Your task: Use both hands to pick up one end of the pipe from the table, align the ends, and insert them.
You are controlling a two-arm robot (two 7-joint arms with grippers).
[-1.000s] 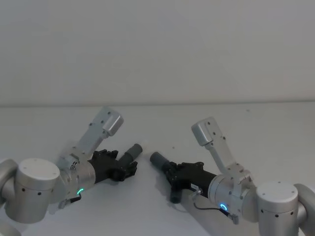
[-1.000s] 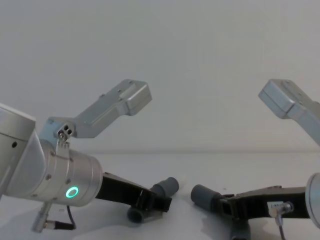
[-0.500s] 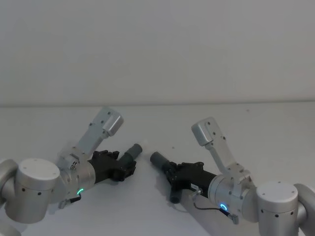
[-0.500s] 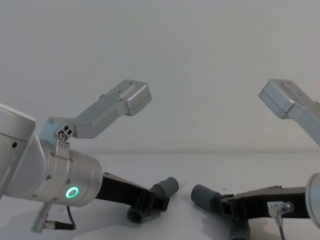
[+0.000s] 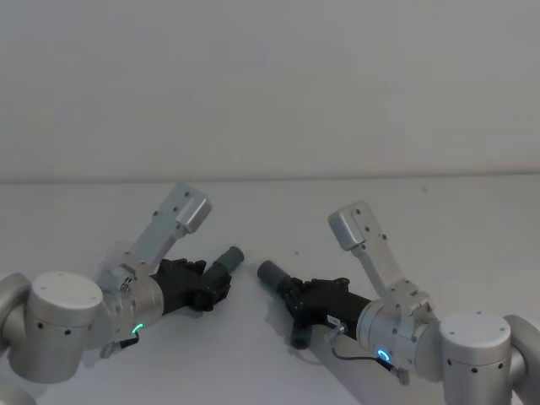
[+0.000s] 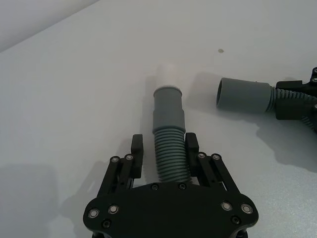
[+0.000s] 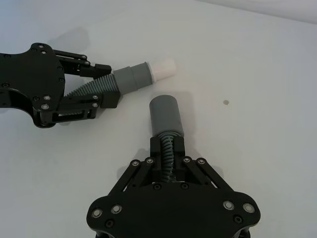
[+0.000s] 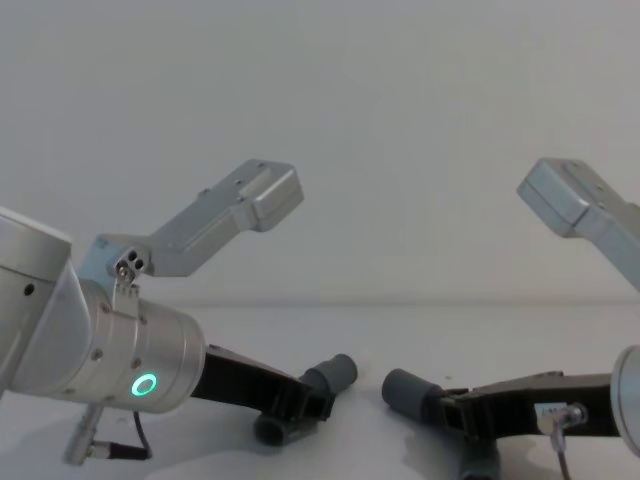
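Note:
My left gripper straddles the ribbed part of the pipe [image 6: 171, 144] just behind its smooth end, so the pipe's white tip will keep pointing straight when I lift it.
Two grey pipe pieces lie close together on the white table [image 5: 439, 219], their ends a short gap apart. The left piece [image 6: 168, 106] has a white tip [image 6: 167, 74]. My left gripper [image 6: 164, 145] straddles its ribbed part, open, with a gap beside one finger [image 6: 137, 148]. In the head view this gripper [image 5: 218, 287] sits low at the left. The right piece [image 7: 166, 114] ends in a plain grey socket [image 5: 272, 274]. My right gripper [image 7: 168, 144] is shut on its ribbed part just behind the socket, at the lower right [image 5: 291, 295].
A small dark speck [image 7: 226, 102] marks the table beyond the pipe ends. The plain wall [image 5: 270, 84] rises behind the table's far edge. Both silver wrist housings [image 8: 250, 200] stand up above the grippers.
My left gripper has closed a little around the ribbed part while that pipe piece stayed put. The right gripper and its piece have not moved.

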